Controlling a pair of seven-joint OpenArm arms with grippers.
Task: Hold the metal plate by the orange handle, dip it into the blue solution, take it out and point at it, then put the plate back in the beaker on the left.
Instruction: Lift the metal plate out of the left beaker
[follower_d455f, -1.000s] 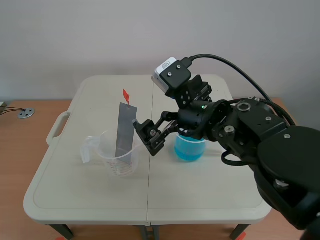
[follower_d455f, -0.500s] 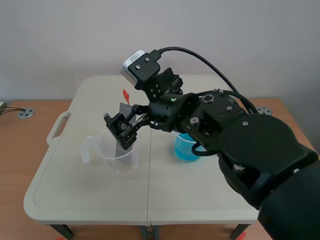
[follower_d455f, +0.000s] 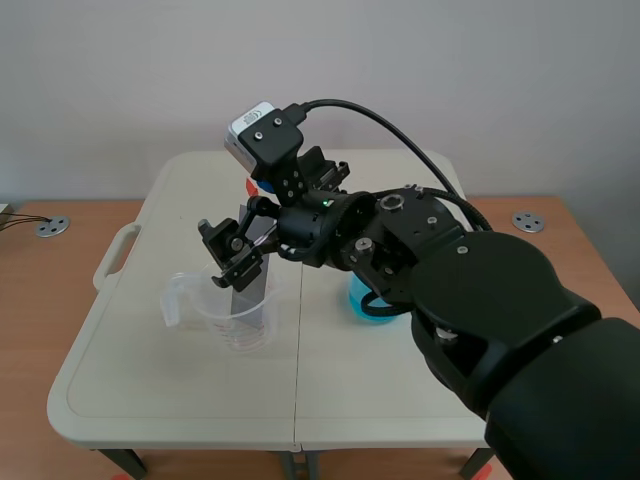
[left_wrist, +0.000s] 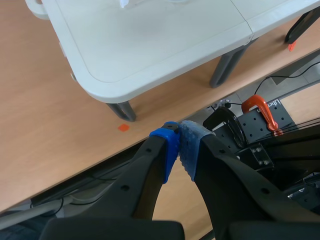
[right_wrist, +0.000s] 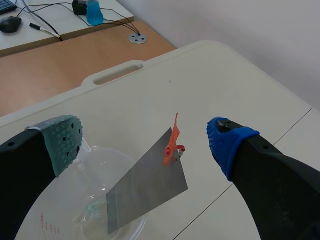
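My gripper is about to lift the metal plate (right_wrist: 146, 185), and it will hang straight down because a small clip (right_wrist: 177, 155) joins the orange handle to the plate's top edge.
A grey metal plate (right_wrist: 145, 192) leans upright in a clear beaker (right_wrist: 75, 210), with a small orange handle (right_wrist: 172, 142) clipped to its top edge. My right gripper (right_wrist: 145, 142) is open just above it. The grey-green pad (right_wrist: 62, 140) stands on one side of the handle and the blue pad (right_wrist: 227, 142) on the other, neither touching it. In the scene view this gripper (follower_d455f: 232, 252) hides most of the plate (follower_d455f: 255, 292) over the left beaker (follower_d455f: 225, 325). The beaker of blue solution (follower_d455f: 362, 300) stands to its right, half behind my arm. My left gripper (left_wrist: 180, 145) is shut on nothing, low beside the table.
The beakers stand on a white folding table (follower_d455f: 150, 380) with a carry handle (follower_d455f: 115, 255) on its left side. In the left wrist view the table's corner (left_wrist: 150, 45) lies ahead, with an orange clamp (left_wrist: 257, 107) on gear to one side.
My right gripper has swung left from beside the blue solution beaker to over the left beaker and now straddles the plate's top. The plate has not moved.
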